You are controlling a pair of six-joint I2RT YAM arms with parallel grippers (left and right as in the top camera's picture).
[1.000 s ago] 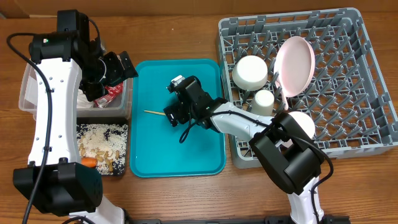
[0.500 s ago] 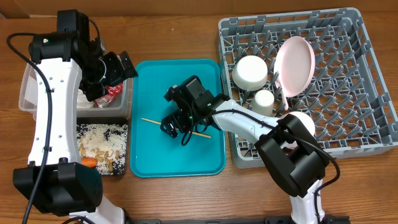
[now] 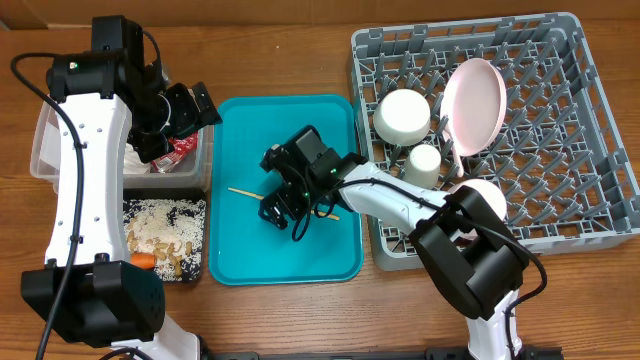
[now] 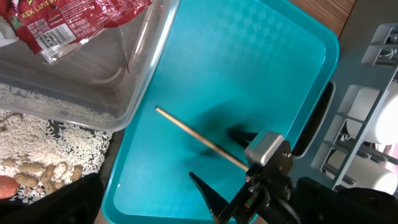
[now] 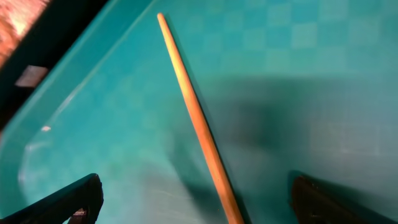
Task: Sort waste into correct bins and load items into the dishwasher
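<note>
The chopstick runs slanted between the open fingers of my right gripper. I should move toward the chopstick's tub end and turn square to it before I close the fingers.
The thin wooden chopstick lies flat on the teal tray. My right gripper is low over it and open. In the right wrist view the chopstick runs between the two black fingertips, untouched. The left wrist view shows the same chopstick reaching under the right gripper. My left gripper hangs open and empty over the clear tub, which holds the red snack wrapper. The grey dish rack holds a pink plate, a white bowl and a small cup.
The black tray at the front left holds rice, food scraps and a small carrot. A second white bowl sits at the rack's front edge, partly behind the right arm. The tub's corner borders the teal tray.
My right gripper has moved toward the tray's front and let go of the chopstick, jaws now open. The left arm has stayed where it was.
</note>
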